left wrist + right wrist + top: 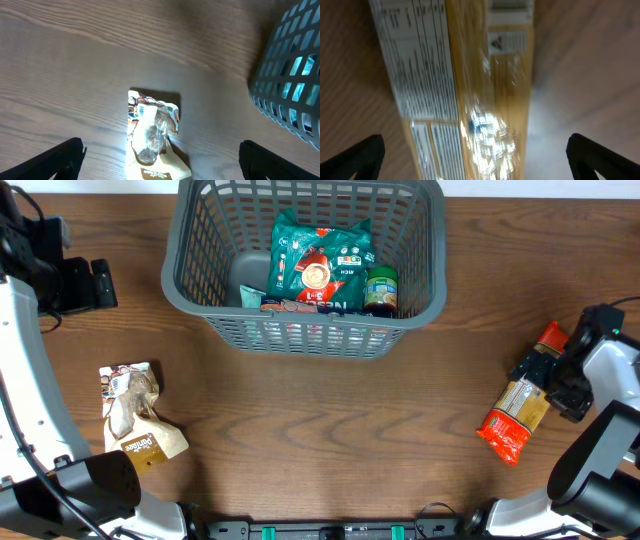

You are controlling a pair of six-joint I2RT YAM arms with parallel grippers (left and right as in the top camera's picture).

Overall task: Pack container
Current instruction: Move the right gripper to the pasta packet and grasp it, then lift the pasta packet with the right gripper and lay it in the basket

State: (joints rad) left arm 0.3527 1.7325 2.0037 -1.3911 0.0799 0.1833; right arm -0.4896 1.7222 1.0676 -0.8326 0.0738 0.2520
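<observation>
I keep lowering my right gripper, as its open fingers straddle the pasta packet's narrow width [521, 401], until they are on either side of its middle [470, 150], and then close them.
The dark grey slotted container [300, 330] stands at the back middle of the table, and its corner [292, 75] shows in the left wrist view. A beige and white snack bag [135, 420] lies front left. My left gripper [161, 146] is open and well above that bag [152, 135], with a finger on either side of its near end. A long orange and red pasta packet [515, 415] lies at the right. My right gripper [476, 142] is open and close over it [470, 75], its black fingers straddling the packet's width without touching.
Inside the container lie a green bag [320, 265], a green-lidded jar [381, 288], a flat packet along the front wall [300, 307] and a grey item [250, 275]. Bare wooden table [330, 430] lies between the two packets.
</observation>
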